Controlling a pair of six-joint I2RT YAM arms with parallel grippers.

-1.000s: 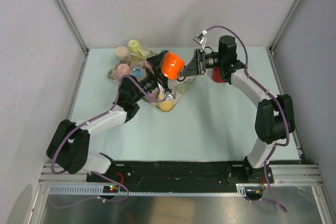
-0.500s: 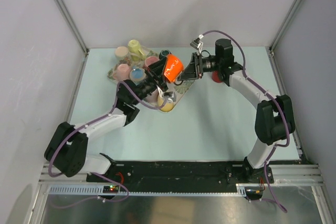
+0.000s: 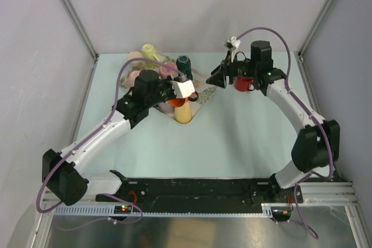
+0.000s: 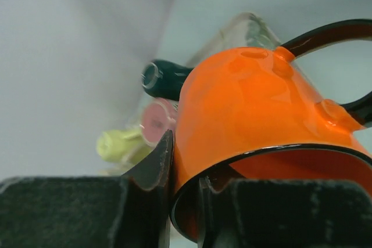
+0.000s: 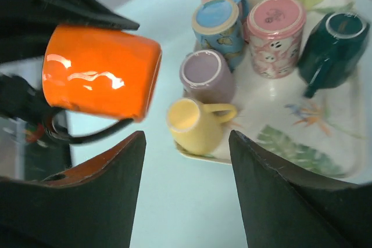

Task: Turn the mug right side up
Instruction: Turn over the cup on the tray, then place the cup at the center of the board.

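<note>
I should expect the hidden inside of the orange mug to be empty when I carry it, because the mug is hanging on its side over a clean tray.
The orange mug with black rim and handle hangs on its side in the air, handle down. My left gripper is shut on its rim wall, one finger inside the mouth and one outside. From above, only a sliver of the mug shows under the left gripper, over the tray's near corner. My right gripper stands open and holds nothing, a short way to the right of the mug and apart from it; the top view shows this gripper beside the tray's right edge.
The leaf-patterned tray holds several mugs: yellow standing at the near corner, purple, blue, pink, dark green. A red mug sits on the table under the right wrist.
My left gripper shut on the orange mug's rim. The right gripper opened, let the mug go and drew back to the right. The left arm swung the mug down over the tray's near corner.
</note>
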